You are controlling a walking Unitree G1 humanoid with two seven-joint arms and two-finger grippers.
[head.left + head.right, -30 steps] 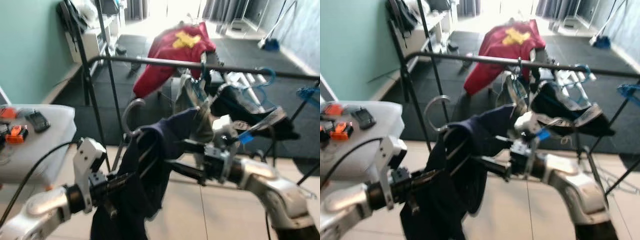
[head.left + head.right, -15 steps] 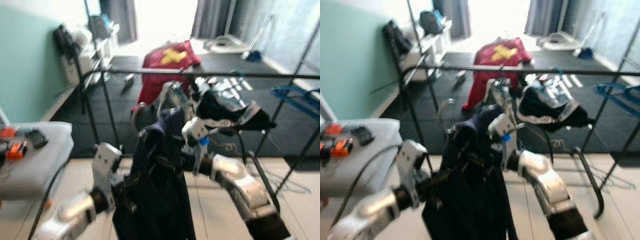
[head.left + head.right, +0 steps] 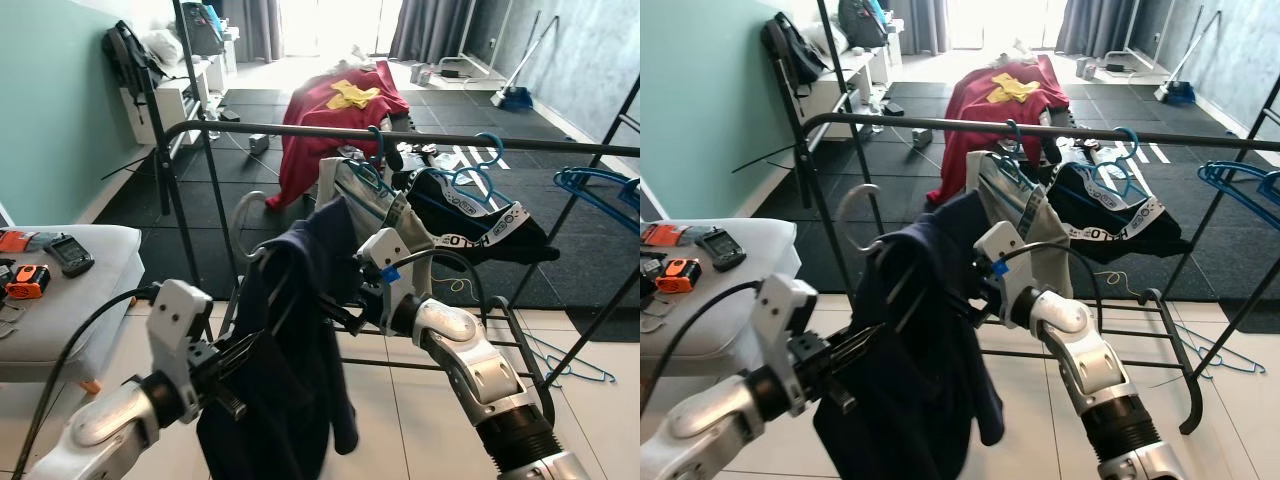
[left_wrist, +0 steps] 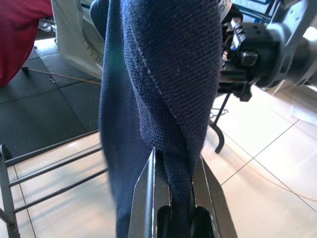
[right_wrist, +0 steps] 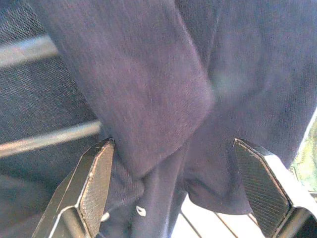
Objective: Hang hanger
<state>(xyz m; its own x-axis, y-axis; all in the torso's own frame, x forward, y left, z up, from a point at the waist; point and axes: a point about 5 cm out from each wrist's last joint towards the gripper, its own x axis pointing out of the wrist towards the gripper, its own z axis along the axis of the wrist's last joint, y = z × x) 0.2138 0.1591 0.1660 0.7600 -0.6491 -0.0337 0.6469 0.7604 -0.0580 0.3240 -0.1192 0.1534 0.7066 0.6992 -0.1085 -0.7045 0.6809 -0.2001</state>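
Note:
My gripper will make the edge of the navy garment's shoulder [image 3: 334,222] straighten and spread wide when it pulls outward, because the shoulder droops in a loose fold [image 5: 143,119] beside the hanger bars.
A navy garment [image 3: 300,320] hangs on a hanger whose silver hook [image 3: 245,208] rises just in front of and below the black rack rail [image 3: 290,128]. My left gripper [image 3: 245,352] is low on the garment's left side; in the left wrist view that gripper [image 4: 176,198] is shut on a fold of the navy cloth [image 4: 163,74]. My right gripper [image 3: 335,312] reaches in from the right at the garment's shoulder. In the right wrist view its fingers [image 5: 94,183] stand wide apart, open, with navy cloth [image 5: 148,89] close between them.
A pale garment on a blue hanger [image 3: 365,195] and a black garment [image 3: 470,215] hang on the rail to the right. Blue hangers [image 3: 600,185] sit on another rack at far right. A red garment [image 3: 340,110] lies behind. A white table [image 3: 70,300] stands left.
The head view has swung and sharpened. The navy garment now hangs more upright between the arms. Left gripper still holds the cloth; right gripper stays at the shoulder.

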